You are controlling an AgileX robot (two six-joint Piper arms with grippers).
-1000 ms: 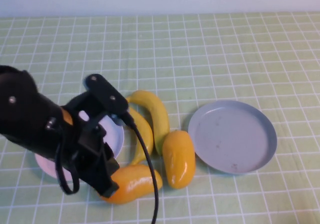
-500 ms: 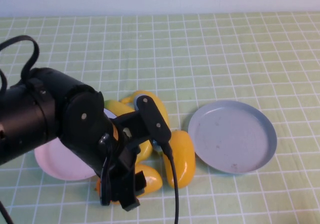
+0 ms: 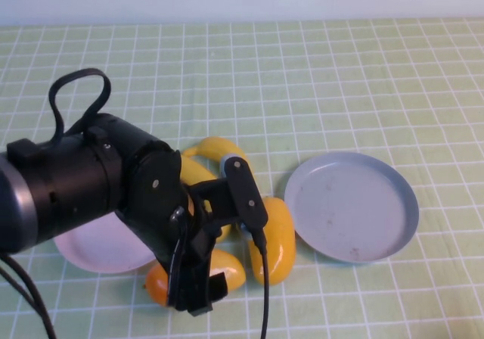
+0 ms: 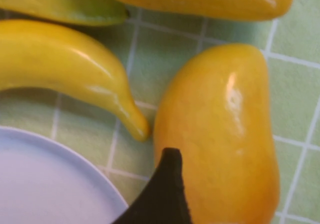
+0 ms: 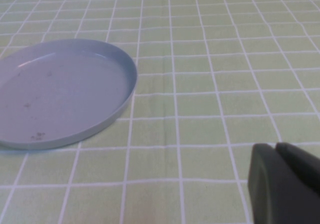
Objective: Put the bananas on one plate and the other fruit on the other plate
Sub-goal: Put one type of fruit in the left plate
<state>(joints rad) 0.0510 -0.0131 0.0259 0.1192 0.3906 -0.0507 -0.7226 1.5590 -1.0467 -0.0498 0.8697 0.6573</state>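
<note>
The robot's left gripper should keep going down around the near oval fruit (image 4: 220,144) until its fingers can close, since open cloth (image 4: 126,173) separates that fruit from the pink plate.
My left gripper (image 3: 198,297) hangs low over the near oval orange-yellow fruit (image 3: 229,269), between the pale pink plate (image 3: 91,250) and the grey-blue plate (image 3: 352,205). In the left wrist view that fruit (image 4: 220,129) fills the space by the one dark finger (image 4: 165,194) that shows; the gripper (image 4: 252,184) is open around it. The second oval fruit (image 3: 278,237) lies beside it. Two bananas (image 3: 215,147) (image 4: 65,64) lie behind, partly hidden by the arm. My right gripper (image 5: 276,150) is shut and empty, low over the cloth beside the grey-blue plate (image 5: 55,94).
A green checked cloth (image 3: 318,82) covers the table. The left arm's black body and cable (image 3: 76,180) hide part of the pink plate and the bananas. The grey-blue plate holds nothing.
My left arm has swung to the right and come down over the near oval fruit. More of the pink plate now shows. The fruit and plates have not moved.
</note>
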